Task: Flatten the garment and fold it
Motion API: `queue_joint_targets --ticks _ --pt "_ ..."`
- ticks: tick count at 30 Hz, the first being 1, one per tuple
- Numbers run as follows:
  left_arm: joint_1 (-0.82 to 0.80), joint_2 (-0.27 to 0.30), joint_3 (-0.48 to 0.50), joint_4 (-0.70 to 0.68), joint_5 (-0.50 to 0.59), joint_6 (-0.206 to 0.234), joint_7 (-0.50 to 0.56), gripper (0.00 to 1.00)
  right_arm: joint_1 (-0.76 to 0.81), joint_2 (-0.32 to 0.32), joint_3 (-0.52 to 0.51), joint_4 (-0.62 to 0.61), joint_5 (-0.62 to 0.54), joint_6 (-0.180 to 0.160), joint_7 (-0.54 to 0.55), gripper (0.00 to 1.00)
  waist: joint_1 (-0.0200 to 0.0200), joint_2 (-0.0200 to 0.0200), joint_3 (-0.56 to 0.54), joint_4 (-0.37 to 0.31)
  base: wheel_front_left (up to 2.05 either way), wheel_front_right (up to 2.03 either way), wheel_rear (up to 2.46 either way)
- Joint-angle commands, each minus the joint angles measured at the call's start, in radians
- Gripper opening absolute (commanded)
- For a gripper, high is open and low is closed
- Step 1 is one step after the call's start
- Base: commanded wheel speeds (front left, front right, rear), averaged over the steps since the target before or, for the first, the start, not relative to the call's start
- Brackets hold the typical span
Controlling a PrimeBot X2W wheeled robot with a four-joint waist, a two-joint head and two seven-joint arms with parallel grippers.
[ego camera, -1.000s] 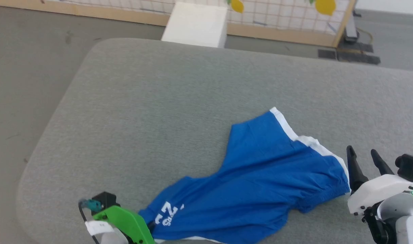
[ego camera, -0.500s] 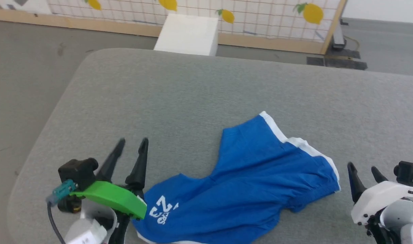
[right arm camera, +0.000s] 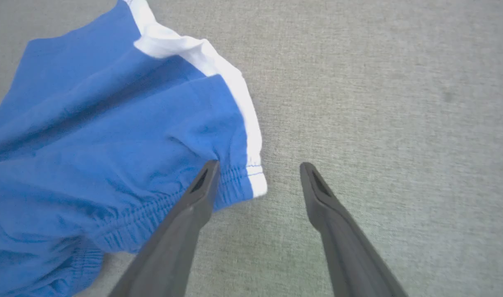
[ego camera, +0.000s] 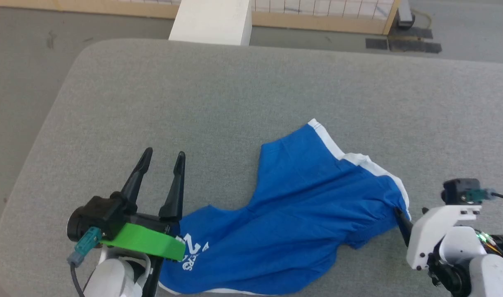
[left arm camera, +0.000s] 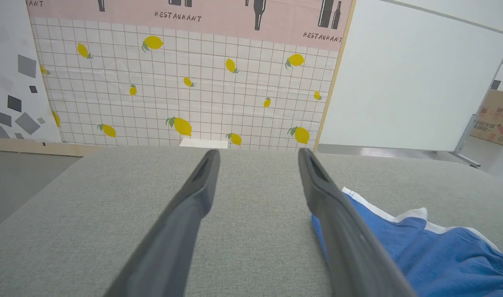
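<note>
My gripper is about to lift the white trim, which buckles midway along the garment's edge. The trim will go straight when I lift it and pull its ends apart.
The garment, bright blue shorts with white edge trim, lies crumpled on the grey padded table, white print at its near left end. My left gripper stands open just left of that end, nothing between its fingers; in the left wrist view the left gripper points across the table with the garment beside its right finger. My right gripper is open and points down at the gathered waistband corner. One finger is over the fabric, the other over bare table.
A white box stands past the table's far edge, before a wood-framed panel with a lemon pattern. Grey floor runs along the left side. Black floor mats lie at the far right. Open table surface stretches beyond the garment.
My left gripper has opened, let go of the garment's near left end and lifted above the table. My right gripper has tipped down onto the waistband corner. The camera has tilted.
</note>
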Motion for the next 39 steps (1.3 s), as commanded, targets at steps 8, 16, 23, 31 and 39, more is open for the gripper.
queue_joint_targets --ticks 8,16,23,31,39 --pt "-0.030 -0.043 0.042 0.002 0.030 -0.016 -0.008 1.00 -0.040 0.000 0.026 0.047 -0.053 -0.002 0.048 1.00 0.0000 0.0000 0.054 0.025 0.00 0.00 0.00" --pt "-0.049 -0.054 0.044 0.023 0.028 -0.020 -0.008 1.00 -0.055 0.000 0.023 0.087 -0.046 -0.002 0.053 0.00 0.0000 0.0000 0.070 0.016 0.00 0.00 0.00" --pt "-0.105 -0.032 -0.029 0.085 -0.019 -0.020 -0.003 1.00 -0.070 0.000 0.043 0.058 -0.007 -0.002 0.000 0.00 0.0000 0.0000 0.069 -0.023 0.00 0.00 0.00" --pt "-0.390 -0.012 -0.220 0.229 -0.120 -0.020 0.242 1.00 -0.070 0.000 0.124 -0.025 0.045 -0.002 -0.007 0.00 0.0000 0.0000 0.087 -0.100 0.00 0.00 0.00" --pt "-0.688 -0.018 -0.327 0.425 -0.208 -0.020 0.505 1.00 -0.089 0.000 0.214 -0.085 0.080 -0.002 -0.003 0.00 0.0000 0.0000 0.163 -0.209 0.00 0.00 0.00"
